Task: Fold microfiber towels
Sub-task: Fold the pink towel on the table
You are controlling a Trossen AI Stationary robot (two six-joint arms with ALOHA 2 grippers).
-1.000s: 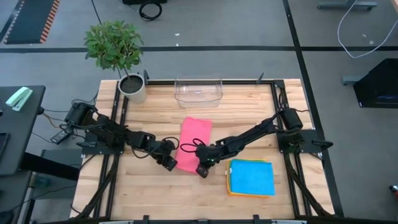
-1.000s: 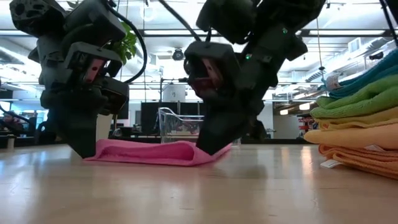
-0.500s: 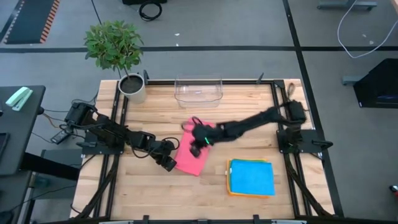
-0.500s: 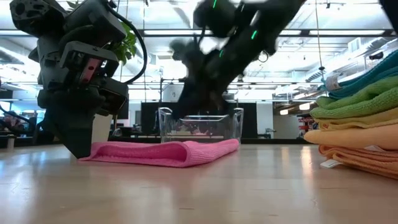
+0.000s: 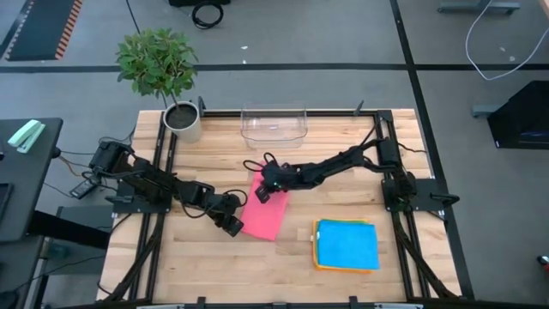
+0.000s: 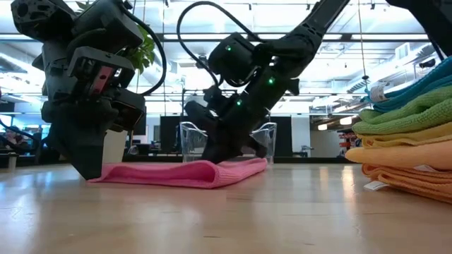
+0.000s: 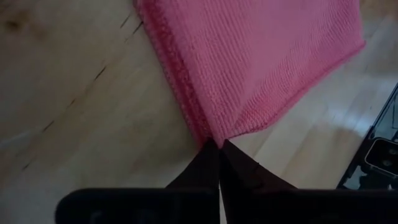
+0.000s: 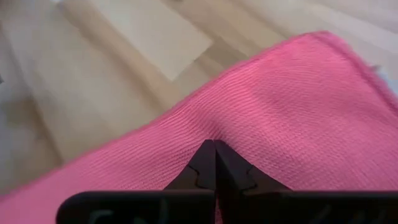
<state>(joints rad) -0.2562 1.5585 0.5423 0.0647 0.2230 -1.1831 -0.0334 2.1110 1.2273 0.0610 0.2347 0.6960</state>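
Observation:
My two grippers should turn the pink towel square before they take its near corners (image 5: 273,237) for the next fold, because the pink towel lies slanted (image 5: 267,216) under them.
A pink microfiber towel (image 5: 268,216) lies folded flat on the wooden table, slanted, with its rounded fold toward the near side (image 6: 205,173). My left gripper (image 5: 233,227) is shut at the towel's near left corner. My right gripper (image 5: 262,196) is shut, with its tips on the towel's far part. To the right stands a stack of folded towels (image 5: 347,245) with a blue one on top; green, yellow and orange layers (image 6: 409,141) show below it. My left gripper pinches the towel's near left corner (image 7: 217,132) between its two fingertips, several layers at the edge. It comes slanting down from the table's left. The corner stays on the table. My right gripper presses its shut fingertips (image 8: 214,149) onto the towel's top face (image 8: 214,134) at its far part, slanting down from the right. The cloth dips there. Whether any cloth is pinched, I cannot tell.
A clear plastic bin (image 5: 274,124) stands at the far edge behind the pink towel. A potted plant (image 5: 183,120) is at the far left corner. Bare wood lies near the front edge (image 5: 214,266).
My right gripper has risen from the pink towel's near right corner, swung toward the far edge and come down on the towel's far part. It has stayed shut. The towel now lies slightly slanted, and its near left corner has stayed at my left gripper.

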